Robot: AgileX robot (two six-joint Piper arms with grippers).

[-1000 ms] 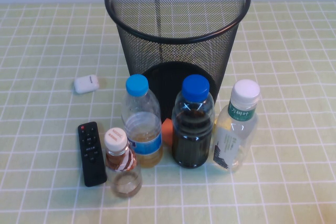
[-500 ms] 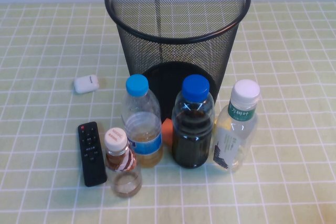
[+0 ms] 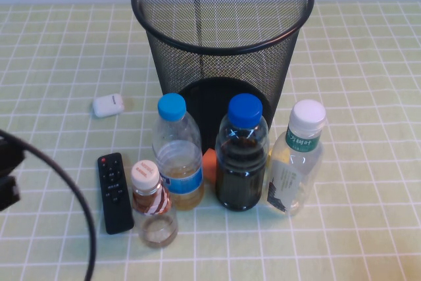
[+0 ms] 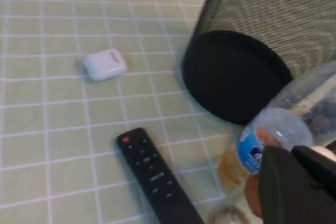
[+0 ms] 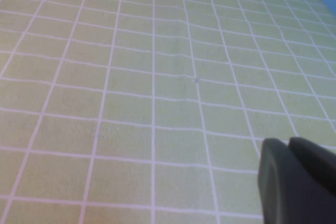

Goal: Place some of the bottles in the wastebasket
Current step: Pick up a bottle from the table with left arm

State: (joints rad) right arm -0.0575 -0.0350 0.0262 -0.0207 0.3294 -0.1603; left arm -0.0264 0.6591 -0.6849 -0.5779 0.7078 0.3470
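Note:
The short white-capped bottle (image 3: 148, 189) has my closed left gripper slanting down toward it, so I should back away, level out and come in open from the bottle's near side.
The short white-capped bottle with a red-brown label (image 3: 152, 205) stands at the front left of the bottle group. The taller white-capped bottle with a green-and-white label (image 3: 294, 162) stands at the right. The black wire-mesh wastebasket (image 3: 222, 51) stands behind them and also shows in the left wrist view (image 4: 236, 72). My left gripper (image 4: 291, 153) is shut and empty, still well to the left of the short bottle; part of the left arm (image 3: 8, 169) shows at the high view's left edge. My right gripper (image 5: 289, 142) is shut over bare tablecloth, out of the high view.
A blue-capped bottle with a blue label (image 3: 177, 156) and a blue-capped bottle of dark liquid (image 3: 241, 156) stand between the two white-capped ones. A black remote (image 3: 114, 192) lies left of the short bottle. A white case (image 3: 108, 104) lies further back left. An orange object (image 3: 209, 164) sits behind the bottles.
The left arm and its cable have come into the high view at the left edge. The bottles, wastebasket and other things have not moved.

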